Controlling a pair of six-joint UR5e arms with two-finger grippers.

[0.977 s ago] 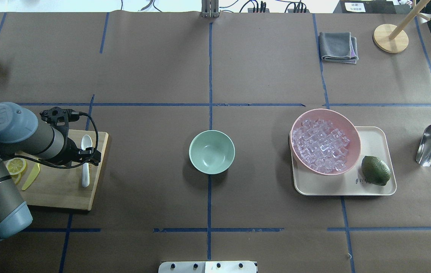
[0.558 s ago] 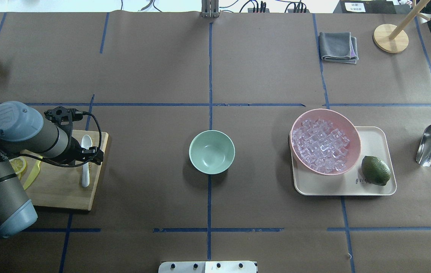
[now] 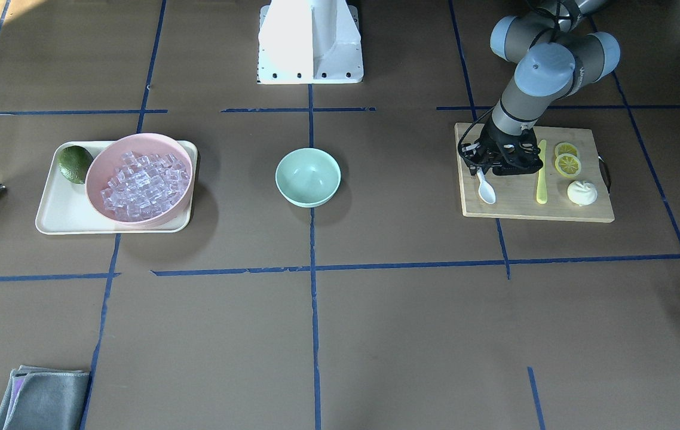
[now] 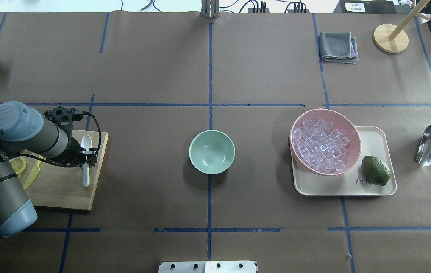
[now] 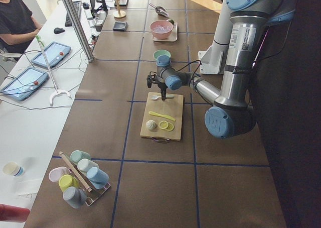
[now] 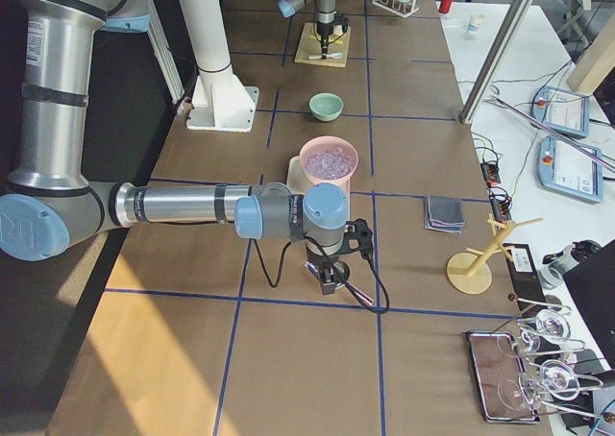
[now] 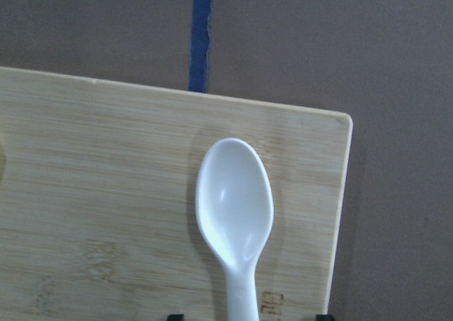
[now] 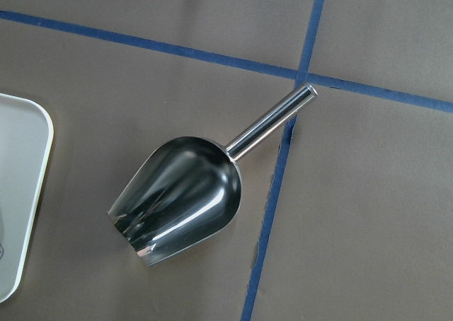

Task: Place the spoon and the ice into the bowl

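I expect the white spoon (image 3: 486, 189) to lean inside the mint-green bowl (image 3: 308, 178) when I lower it, with the spoon's handle sticking out past the bowl's rim, because the bowl is small.
The white spoon (image 4: 85, 174) lies on a wooden cutting board (image 4: 60, 189) at the left, with its head pointing away from the robot. My left gripper (image 4: 86, 158) is low over the spoon's handle. In the left wrist view its two dark fingertips (image 7: 175, 316) stand apart on either side of the handle of the spoon (image 7: 235, 208), so it is open. The mint-green bowl (image 4: 211, 151) stands empty at mid-table. The ice (image 4: 319, 146) fills a pink bowl (image 4: 355, 131) on the right. My right gripper (image 6: 330, 284) shows only in the exterior right view, above a steel scoop (image 8: 180, 201); I cannot tell its state.
The pink bowl and a lime (image 4: 375, 170) sit on a cream tray (image 4: 374, 138). A yellow-green knife (image 3: 541, 173), lemon slices (image 3: 567, 158) and a white bun-like item (image 3: 582, 192) share the cutting board. A grey cloth (image 4: 338, 47) and a wooden stand (image 4: 390, 38) are at the far right.
My left gripper has shifted slightly over the spoon's handle and its outline there looks narrower than half a second ago. The spoon, bowl and ice have not moved.
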